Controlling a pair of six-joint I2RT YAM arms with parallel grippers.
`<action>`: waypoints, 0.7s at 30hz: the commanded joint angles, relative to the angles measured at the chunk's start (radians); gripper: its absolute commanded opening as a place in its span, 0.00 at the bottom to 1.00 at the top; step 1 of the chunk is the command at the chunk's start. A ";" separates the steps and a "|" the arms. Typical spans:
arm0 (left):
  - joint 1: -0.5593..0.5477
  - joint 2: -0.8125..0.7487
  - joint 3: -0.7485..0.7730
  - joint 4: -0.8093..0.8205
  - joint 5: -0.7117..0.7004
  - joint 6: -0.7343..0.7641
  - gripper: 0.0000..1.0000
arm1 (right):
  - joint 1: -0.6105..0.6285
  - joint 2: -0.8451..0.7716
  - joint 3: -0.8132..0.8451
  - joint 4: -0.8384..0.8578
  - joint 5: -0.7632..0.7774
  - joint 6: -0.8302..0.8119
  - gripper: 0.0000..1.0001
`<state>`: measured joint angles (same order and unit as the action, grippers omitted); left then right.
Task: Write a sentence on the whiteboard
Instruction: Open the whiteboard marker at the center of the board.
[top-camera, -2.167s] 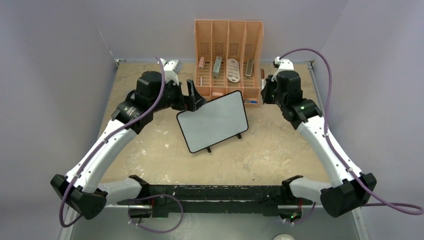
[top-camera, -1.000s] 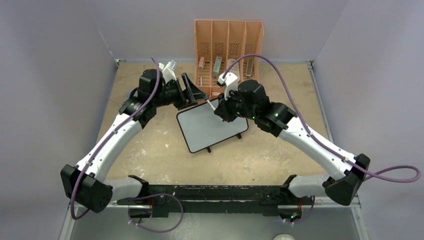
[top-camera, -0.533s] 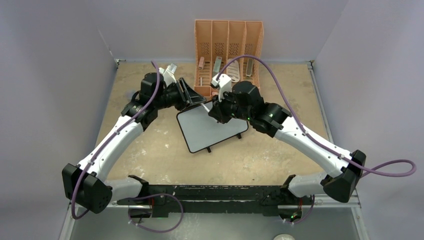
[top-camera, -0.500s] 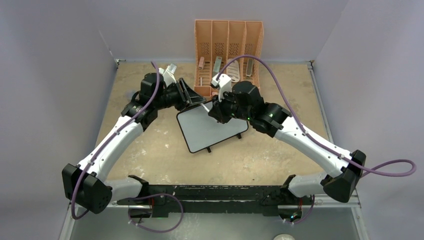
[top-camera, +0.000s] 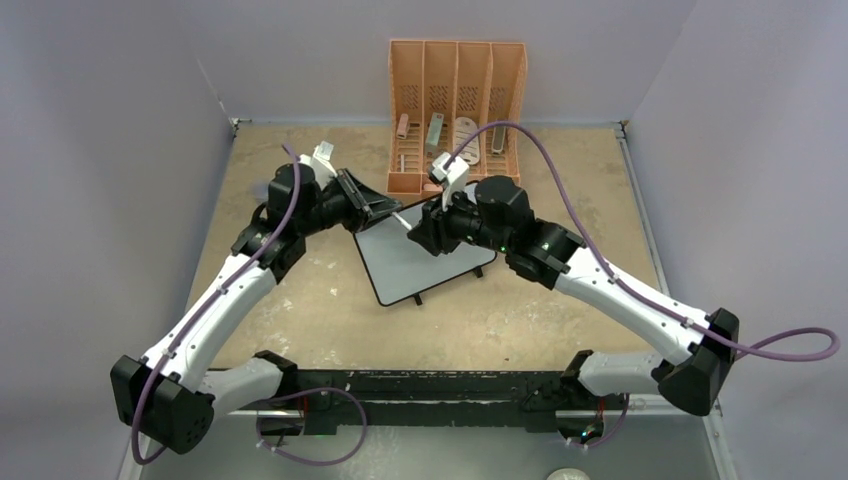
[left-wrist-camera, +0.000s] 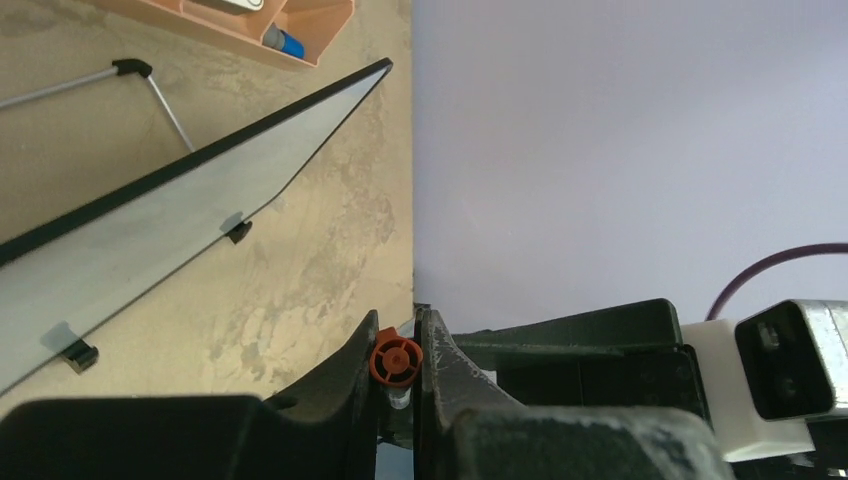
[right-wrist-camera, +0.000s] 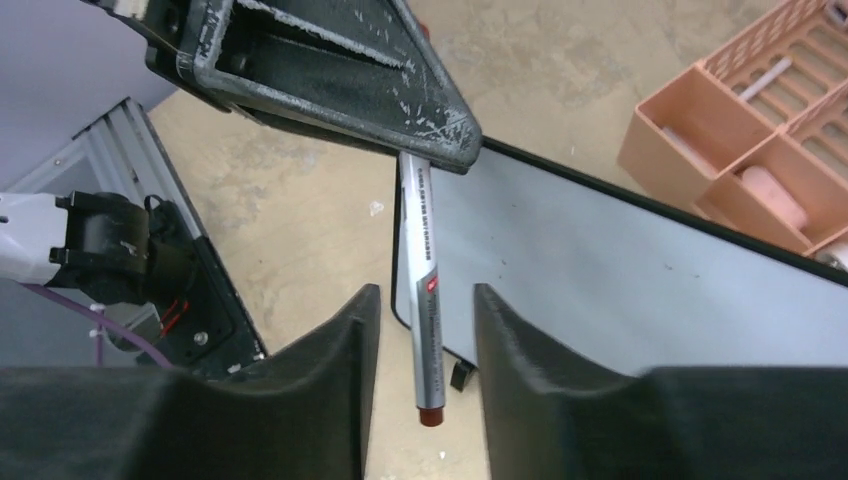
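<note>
My left gripper is covering the marker's writing end. My right gripper should grip the marker's body near the red-brown end to free the writing end before writing.
The whiteboard lies tilted on the table with a bare white face; the sentence does not show on it. A silver marker with a red-brown end hangs over the board's left corner. My left gripper is shut on the marker's orange-red end. In the top view the left gripper meets my right gripper above the board's far left edge. The right gripper stands open, its fingers either side of the marker's barrel without touching it.
An orange organizer with several compartments holding small items stands behind the whiteboard. The board stands on small black feet. Purple walls close in the table on the left, back and right.
The left gripper has closed on the marker's end. The right gripper, shut on the marker before, has opened and let it go. The right wrist shifted far left; the left one barely moved.
</note>
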<state>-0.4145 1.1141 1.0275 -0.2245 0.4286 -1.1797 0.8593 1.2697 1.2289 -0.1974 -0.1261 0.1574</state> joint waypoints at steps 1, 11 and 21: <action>0.008 -0.079 -0.046 0.060 -0.056 -0.155 0.00 | 0.001 -0.103 -0.098 0.289 -0.028 0.102 0.48; 0.016 -0.194 -0.182 0.175 -0.073 -0.397 0.00 | 0.001 -0.250 -0.393 0.731 0.029 0.326 0.73; 0.016 -0.227 -0.262 0.293 -0.050 -0.526 0.00 | 0.001 -0.186 -0.477 0.957 0.005 0.438 0.65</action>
<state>-0.4057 0.9161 0.7860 -0.0345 0.3695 -1.5879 0.8593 1.0702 0.7643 0.5800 -0.1200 0.5320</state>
